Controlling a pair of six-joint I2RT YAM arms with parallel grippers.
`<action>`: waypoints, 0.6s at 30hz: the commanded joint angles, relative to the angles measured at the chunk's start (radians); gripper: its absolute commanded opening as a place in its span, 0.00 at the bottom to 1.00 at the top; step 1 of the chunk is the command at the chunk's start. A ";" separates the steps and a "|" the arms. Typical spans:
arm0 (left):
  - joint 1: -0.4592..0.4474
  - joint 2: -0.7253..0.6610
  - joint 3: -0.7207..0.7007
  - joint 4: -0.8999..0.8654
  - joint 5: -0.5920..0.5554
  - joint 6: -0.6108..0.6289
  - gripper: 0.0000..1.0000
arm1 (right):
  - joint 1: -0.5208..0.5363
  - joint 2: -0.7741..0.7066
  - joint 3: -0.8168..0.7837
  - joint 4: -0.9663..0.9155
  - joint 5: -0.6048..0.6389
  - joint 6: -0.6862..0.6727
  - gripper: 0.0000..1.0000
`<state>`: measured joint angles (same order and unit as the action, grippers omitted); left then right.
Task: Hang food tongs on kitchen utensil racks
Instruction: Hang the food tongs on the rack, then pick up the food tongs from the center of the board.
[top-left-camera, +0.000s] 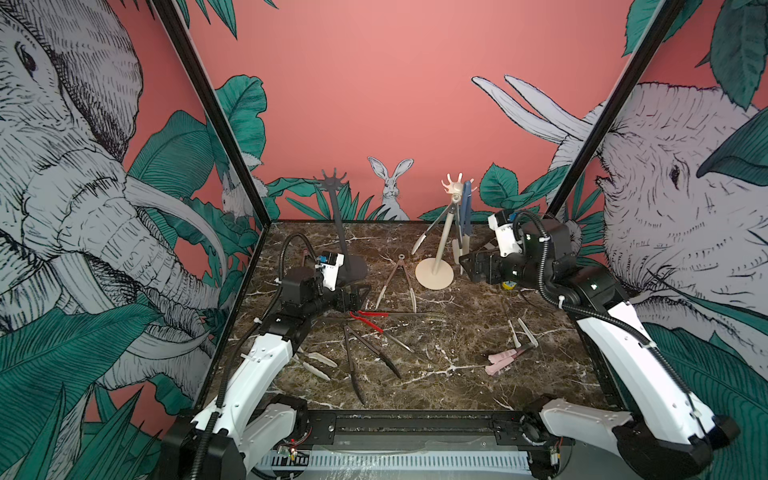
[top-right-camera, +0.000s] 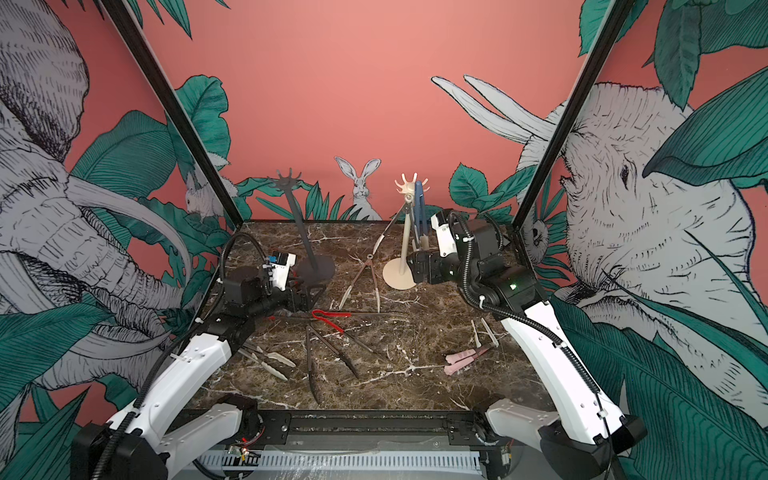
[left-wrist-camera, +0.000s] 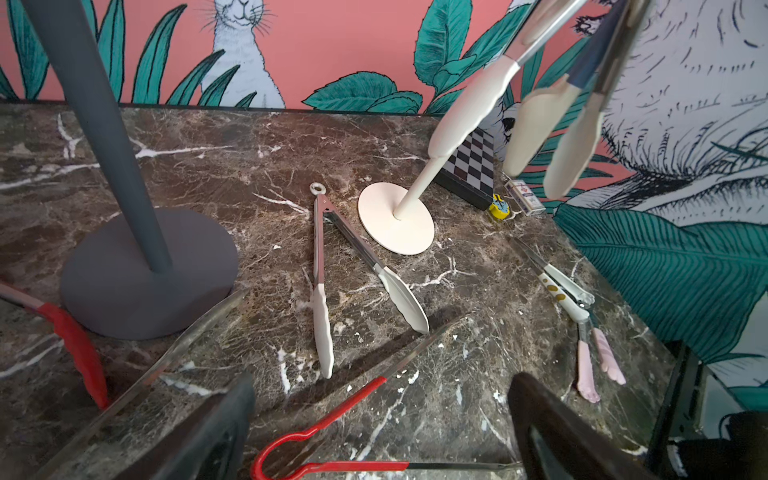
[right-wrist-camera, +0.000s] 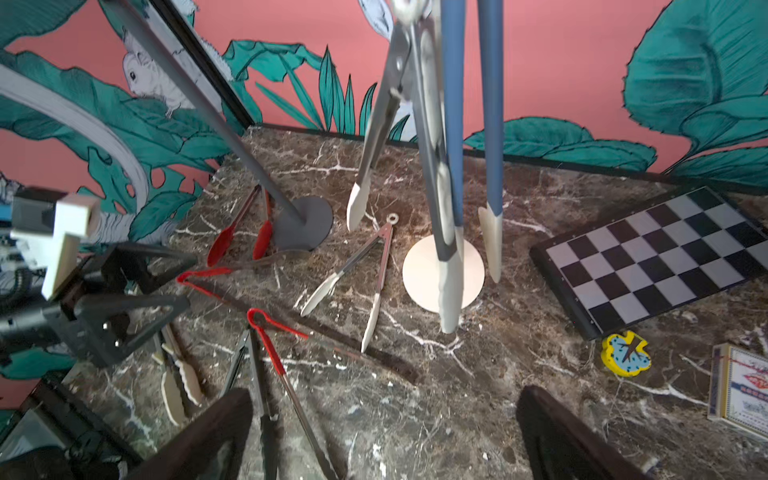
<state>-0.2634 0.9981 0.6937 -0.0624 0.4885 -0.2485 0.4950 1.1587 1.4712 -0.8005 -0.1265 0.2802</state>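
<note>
The red-handled tongs' near arm (top-left-camera: 389, 335) is clear of the black tongs, so I should keep moving my right gripper toward that arm and close it around its metal part (top-left-camera: 401, 344).
Two kitchen utensil racks stand at the back: a dark grey one (top-left-camera: 337, 216) with bare hooks, and a cream one (top-left-camera: 446, 232). On the cream rack hang blue-handled tongs (top-left-camera: 466, 208) and metal cream-tipped tongs (top-left-camera: 430, 230). My right gripper (top-left-camera: 469, 264) is open and empty just right of the hanging blue tongs (right-wrist-camera: 490, 124). My left gripper (left-wrist-camera: 386, 432) is open and empty high above the table, the red-handled tongs (left-wrist-camera: 324, 444) still untouched on the marble. Other food tongs lie on the marble: cream-tipped (top-left-camera: 401, 282), black (top-left-camera: 365, 357), pink (top-left-camera: 505, 359).
A chessboard (right-wrist-camera: 656, 257), a small yellow toy (right-wrist-camera: 625, 353) and a card box (right-wrist-camera: 744, 386) lie at the back right by the wall. More cream-tipped tongs (top-left-camera: 316, 363) rest under the left arm, and red-tipped ones (right-wrist-camera: 239, 237) lie beside the grey base (right-wrist-camera: 303, 224).
</note>
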 joint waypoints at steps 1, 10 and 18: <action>-0.006 0.007 0.033 -0.065 -0.037 -0.091 0.97 | -0.010 0.014 -0.085 -0.005 -0.133 -0.043 0.99; -0.152 -0.085 0.050 -0.227 -0.262 -0.133 0.96 | 0.014 0.049 -0.356 0.050 -0.364 -0.053 0.99; -0.263 -0.252 -0.017 -0.388 -0.411 -0.264 0.94 | 0.220 0.186 -0.404 0.085 -0.289 -0.099 0.91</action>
<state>-0.5072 0.8280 0.7067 -0.3656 0.1722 -0.4332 0.6655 1.3109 1.0710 -0.7567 -0.4206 0.2119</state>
